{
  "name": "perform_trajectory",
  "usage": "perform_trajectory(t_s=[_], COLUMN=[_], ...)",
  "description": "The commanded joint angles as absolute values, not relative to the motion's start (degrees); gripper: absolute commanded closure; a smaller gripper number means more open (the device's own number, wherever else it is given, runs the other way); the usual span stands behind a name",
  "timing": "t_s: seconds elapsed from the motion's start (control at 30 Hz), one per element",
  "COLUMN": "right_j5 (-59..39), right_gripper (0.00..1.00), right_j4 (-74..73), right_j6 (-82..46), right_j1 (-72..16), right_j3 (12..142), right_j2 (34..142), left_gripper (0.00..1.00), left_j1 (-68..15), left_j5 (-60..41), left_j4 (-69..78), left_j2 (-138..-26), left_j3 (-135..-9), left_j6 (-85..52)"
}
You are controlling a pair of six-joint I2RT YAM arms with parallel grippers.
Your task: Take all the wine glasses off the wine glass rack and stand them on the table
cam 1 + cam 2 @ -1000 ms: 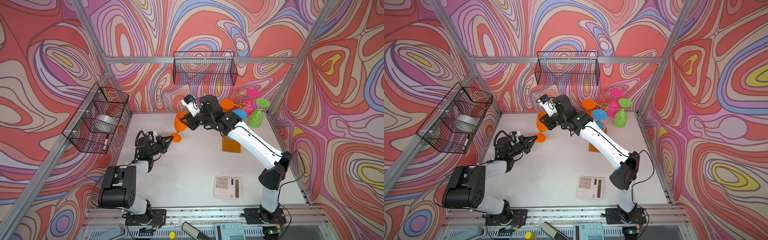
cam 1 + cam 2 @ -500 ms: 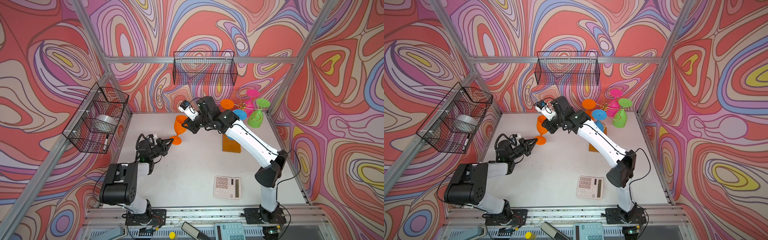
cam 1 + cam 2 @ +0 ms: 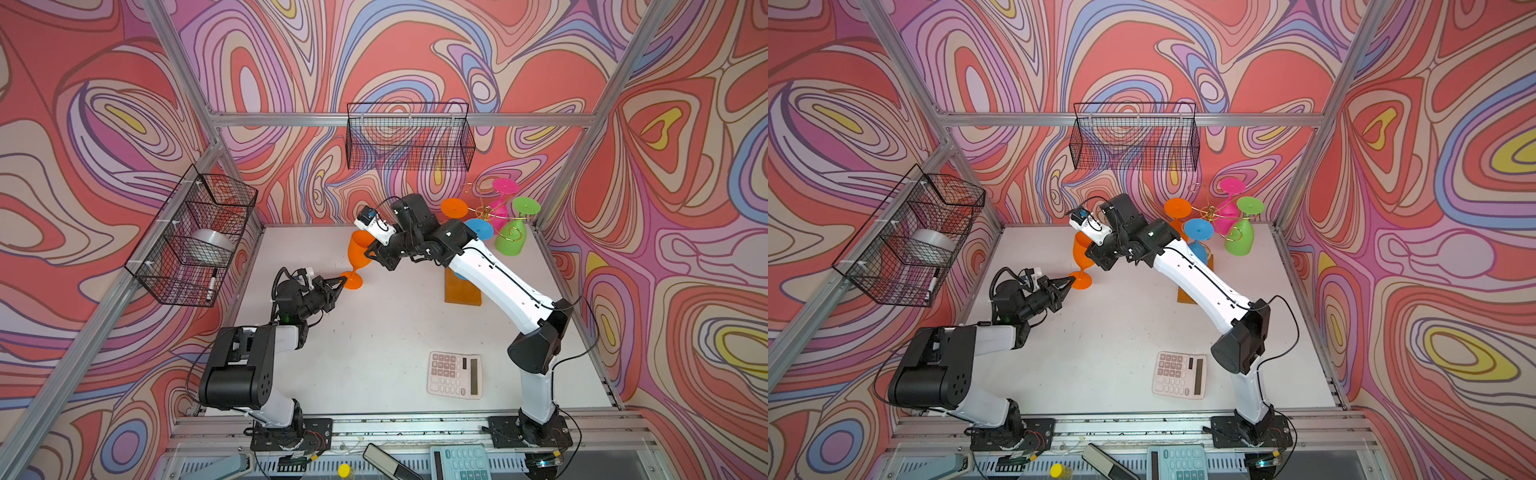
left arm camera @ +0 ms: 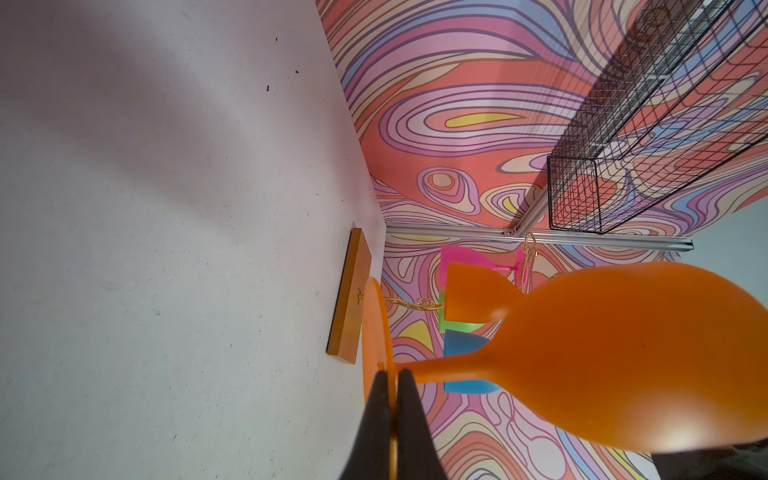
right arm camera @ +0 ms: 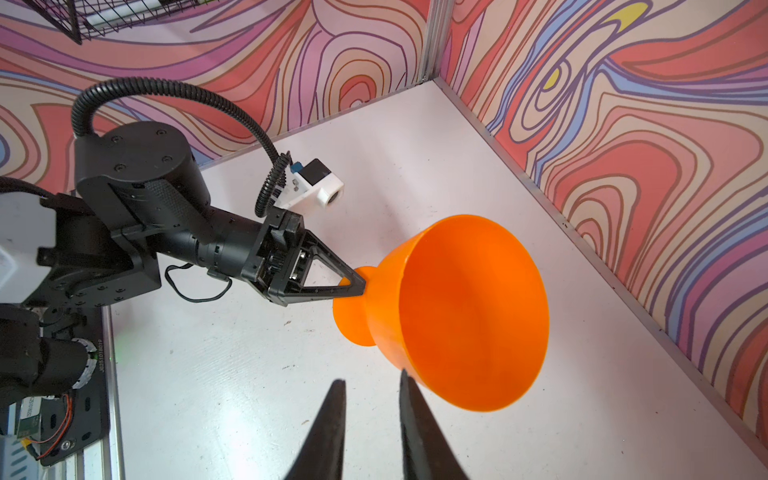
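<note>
The bowl's rim (image 5: 422, 382) is outside the right gripper's fingertips (image 5: 371, 398), so the right gripper should open and go over both sides of the bowl's rim before the left gripper lets go of the wine glass's foot.
An orange wine glass (image 3: 360, 248) (image 3: 1080, 250) is upright at the back left of the table, off the rack. My left gripper (image 3: 343, 282) (image 3: 1070, 280) (image 4: 392, 372) is shut on the edge of its round foot (image 5: 353, 320). The foot is held in the air above the table. My right gripper (image 3: 375, 254) (image 5: 370, 376) is nearly shut beside the bowl (image 5: 469, 316), one finger next to the rim, nothing between its jaws. The wine glass rack (image 3: 482, 214) (image 3: 1210, 214), gold wire on an amber base (image 3: 462, 291), stands at the back right.
Orange (image 3: 454, 206), pink (image 3: 505, 185), green (image 3: 513, 239) and blue (image 3: 478, 228) glasses hang upside down on the rack. A calculator (image 3: 455, 375) lies front right. Black mesh baskets hang on the back wall (image 3: 409, 137) and left wall (image 3: 191, 237).
My right arm has shifted slightly left and its jaws have narrowed beside the bowl. The glass and my left gripper have barely moved.
</note>
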State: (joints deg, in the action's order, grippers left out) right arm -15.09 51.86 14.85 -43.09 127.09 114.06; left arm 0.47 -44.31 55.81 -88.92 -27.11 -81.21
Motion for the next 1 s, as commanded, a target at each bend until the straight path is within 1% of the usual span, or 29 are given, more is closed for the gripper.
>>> perform_trajectory(t_s=[0.0, 0.23, 0.53, 0.67, 0.73, 0.8, 0.9, 0.97], right_j5=[-16.4, -16.2, -15.5, -14.6, -14.8, -14.8, -14.2, -14.1], right_gripper=[0.77, 0.80, 0.81, 0.80, 0.75, 0.65, 0.52, 0.47], right_j4=[54.2, 54.9, 56.1, 54.9, 53.2, 51.0, 47.4, 45.6], right_j6=[17.0, 18.7, 20.8, 21.3, 22.0, 23.2, 25.0, 25.9], right_j1=[-43.2, -43.5, -44.4, -44.6, -44.6, -44.6, -44.6, -44.6], right_j3=[128.4, 127.6, 128.3, 126.8, 124.7, 121.5, 116.4, 113.9], right_j2=[115.6, 116.1, 117.7, 116.7, 114.9, 112.5, 108.7, 106.6], left_gripper=[1.00, 1.00, 1.00, 1.00, 1.00, 1.00, 1.00, 1.00], left_j1=[0.7, 0.7, 0.6, 0.6, 0.6, 0.6, 0.3, 0.0], left_j5=[-44.2, -44.1, -44.0, -43.9, -43.8, -43.6, -43.3, -42.9], left_j4=[59.3, 60.2, 59.3, 59.0, 58.8, 58.9, 57.7, 55.9], left_j2=[-88.9, -88.5, -87.5, -87.5, -87.5, -87.4, -86.4, -85.6], left_j3=[-27.2, -26.8, -27.1, -26.8, -26.8, -26.7, -26.7, -26.7], left_j6=[-79.9, -78.5, -77.1, -76.5, -76.3, -75.9, -74.5, -73.1])
